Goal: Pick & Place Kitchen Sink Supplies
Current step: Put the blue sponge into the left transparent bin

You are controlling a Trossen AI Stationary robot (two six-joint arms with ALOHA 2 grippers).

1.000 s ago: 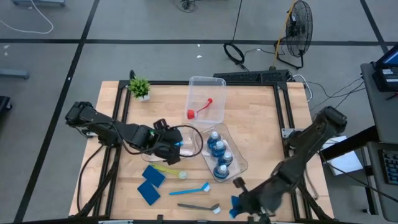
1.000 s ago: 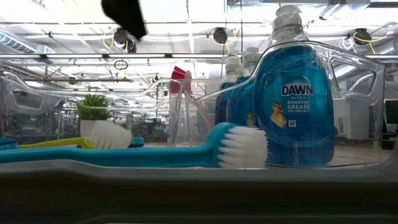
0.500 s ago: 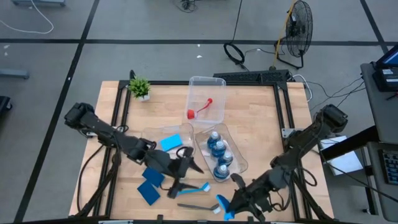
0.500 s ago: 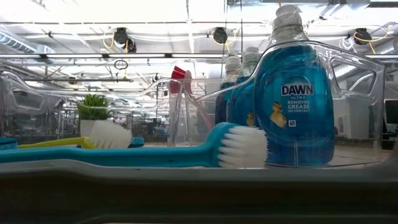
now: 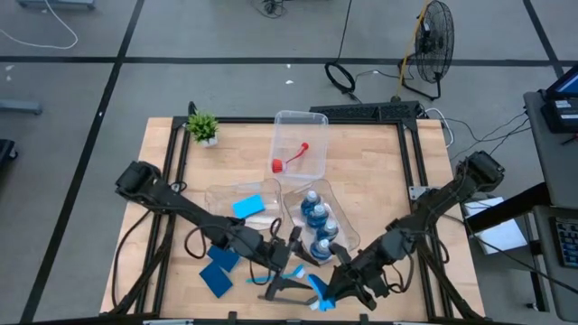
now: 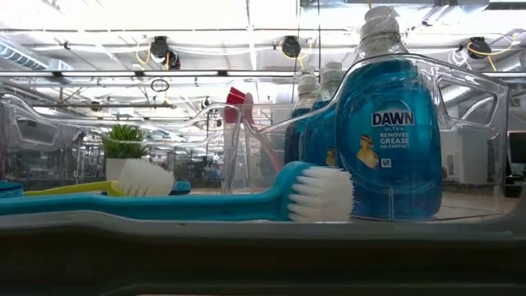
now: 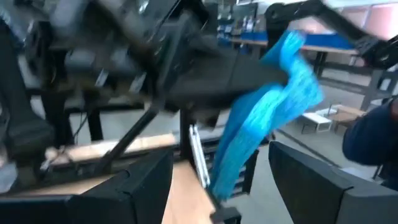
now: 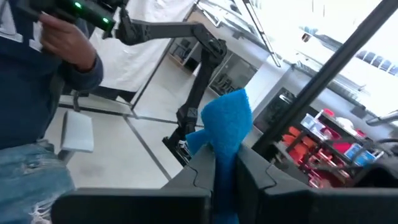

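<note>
My right gripper is pinching the blue sponge and the sponge bin (image 5: pixel 245 203) is on my left gripper's side, so my left gripper should first take hold of the sponge's loose end (image 5: pixel 314 283).
My right gripper (image 5: pixel 327 294) is at the table's near edge, shut on a blue sponge (image 5: pixel 317 291). My left gripper (image 5: pixel 291 264) is open just beside it. In the left wrist view its fingers (image 7: pixel 144 183) stand on either side of that sponge (image 7: pixel 267 118), apart from it. Four blue-liquid bottles (image 5: pixel 318 221) stand in a clear bin. A red brush (image 5: pixel 291 158) lies in the far bin and one sponge (image 5: pixel 245 206) in the left bin. Two sponges (image 5: pixel 218 268), a light-blue brush (image 6: pixel 164 204), a grey brush (image 5: pixel 287 299) and a yellow-green brush (image 6: pixel 66 190) lie on the table. My right gripper pinches the blue sponge between its two fingers (image 8: pixel 198 175) at the sponge's lower end (image 8: pixel 225 163). The rest of the sponge (image 8: pixel 227 121) sticks out past the fingertips, bent and wavy. It is lifted clear of the table.
A small potted plant (image 5: pixel 203 127) stands at the far left corner. The three clear bins (image 5: pixel 312 122) fill the table's middle. A person in a blue sleeve (image 8: pixel 43 74) stands in the room beyond the near edge. Bare wood lies along the table's right side (image 5: pixel 379 181).
My left gripper has left a sponge in the left bin and swung toward the near edge and to the right, up to the right gripper. My right gripper has carried its sponge leftward along the near edge.
</note>
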